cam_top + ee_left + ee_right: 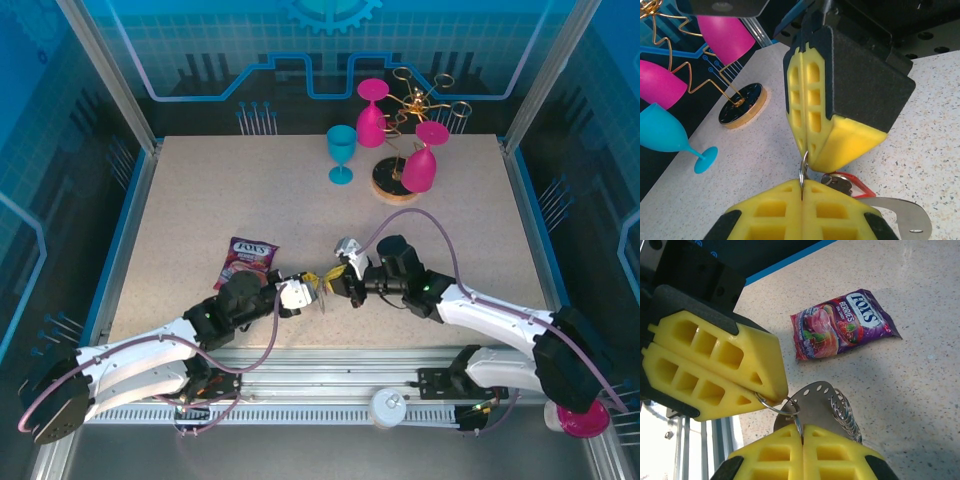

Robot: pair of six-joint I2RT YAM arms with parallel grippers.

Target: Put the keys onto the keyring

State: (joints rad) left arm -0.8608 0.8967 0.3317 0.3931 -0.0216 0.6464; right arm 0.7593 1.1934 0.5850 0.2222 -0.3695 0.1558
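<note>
I should open my right gripper and grip the small ring again with both rings lined up, because the larger ring in my left gripper lies at a slant across the end of my right gripper.
Above the table's near middle, my left gripper and right gripper meet tip to tip. In the left wrist view my left gripper is shut on a thin silver ring that runs up to the shut right gripper. Just behind lie the keys, a silver piece with a red tag. In the right wrist view my right gripper is shut on a small ring linked to a larger ring pinched by the left gripper. The grey keyring with its row of wire rings sits right behind.
A purple snack packet lies left of the grippers on the table. At the back stand a teal glass and a gold wire rack on a round base, holding pink glasses.
</note>
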